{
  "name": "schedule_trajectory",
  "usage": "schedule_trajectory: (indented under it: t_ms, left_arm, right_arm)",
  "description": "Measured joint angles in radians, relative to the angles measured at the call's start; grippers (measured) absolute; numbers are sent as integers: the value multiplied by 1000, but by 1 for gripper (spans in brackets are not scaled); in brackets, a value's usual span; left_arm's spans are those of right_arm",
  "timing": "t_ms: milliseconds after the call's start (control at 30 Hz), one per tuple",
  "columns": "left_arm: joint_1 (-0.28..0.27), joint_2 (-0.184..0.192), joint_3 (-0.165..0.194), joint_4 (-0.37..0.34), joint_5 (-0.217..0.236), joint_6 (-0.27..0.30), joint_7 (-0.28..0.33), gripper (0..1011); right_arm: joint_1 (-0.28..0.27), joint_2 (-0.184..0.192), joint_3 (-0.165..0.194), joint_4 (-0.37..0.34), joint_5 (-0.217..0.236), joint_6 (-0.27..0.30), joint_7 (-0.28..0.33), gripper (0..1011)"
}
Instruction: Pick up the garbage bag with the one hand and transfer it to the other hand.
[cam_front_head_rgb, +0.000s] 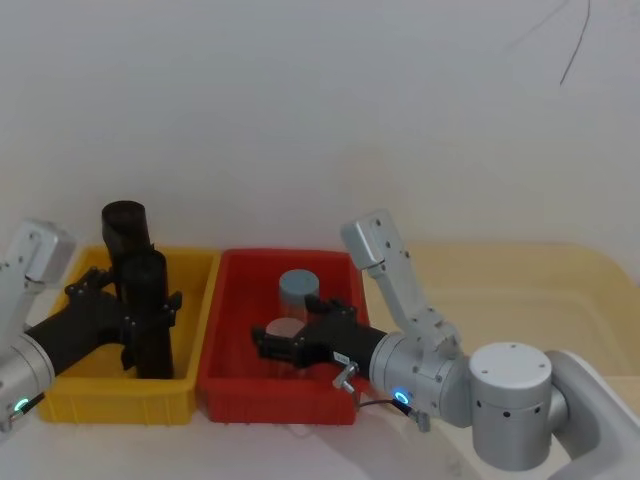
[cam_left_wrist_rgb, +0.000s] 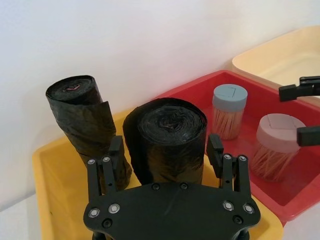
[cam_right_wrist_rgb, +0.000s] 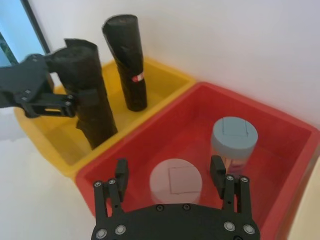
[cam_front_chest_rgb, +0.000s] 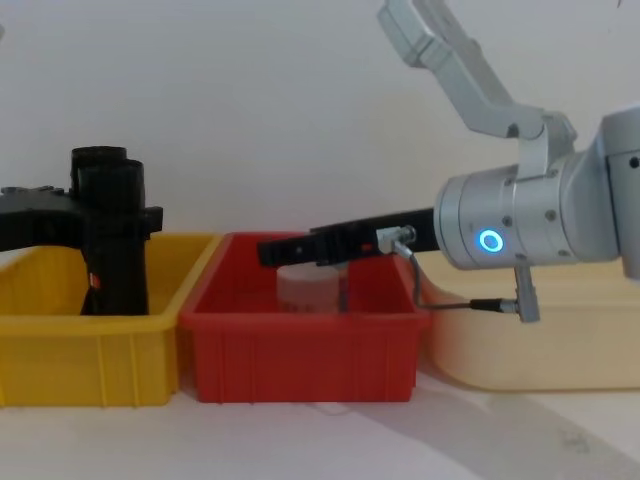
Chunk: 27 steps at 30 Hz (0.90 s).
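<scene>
The top of the thicker black roll has closely wound layers in sight, so the roll will stay together as one wound bundle when I pick it up.
The garbage bag, a slim black bundle with a small red mark, leans at the back of the yellow bin. In front of it stands a thicker black roll. My left gripper, on the green-ringed arm, is open with one finger on each side of that thicker roll, beside the bag and apart from it. My right gripper, on the blue-ringed arm, hangs open over the red bin, above a pink-lidded jar.
The red bin holds two toothpick jars, one with a grey-blue lid and one with a pink lid. A beige tray lies to the right of it. A white wall rises close behind the bins.
</scene>
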Motion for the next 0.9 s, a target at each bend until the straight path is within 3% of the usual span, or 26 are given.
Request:
schedule_trajectory:
  t_ms: [400, 900]
  left_arm:
    - [-3, -2, 2, 4, 2, 0, 1, 1001]
    - [-5, -2, 3, 6, 2, 0, 1, 1001]
  right_arm:
    - [38, -11, 4, 74, -15, -2, 8, 1001]
    - [53, -7, 2, 82, -11, 26, 48, 1001]
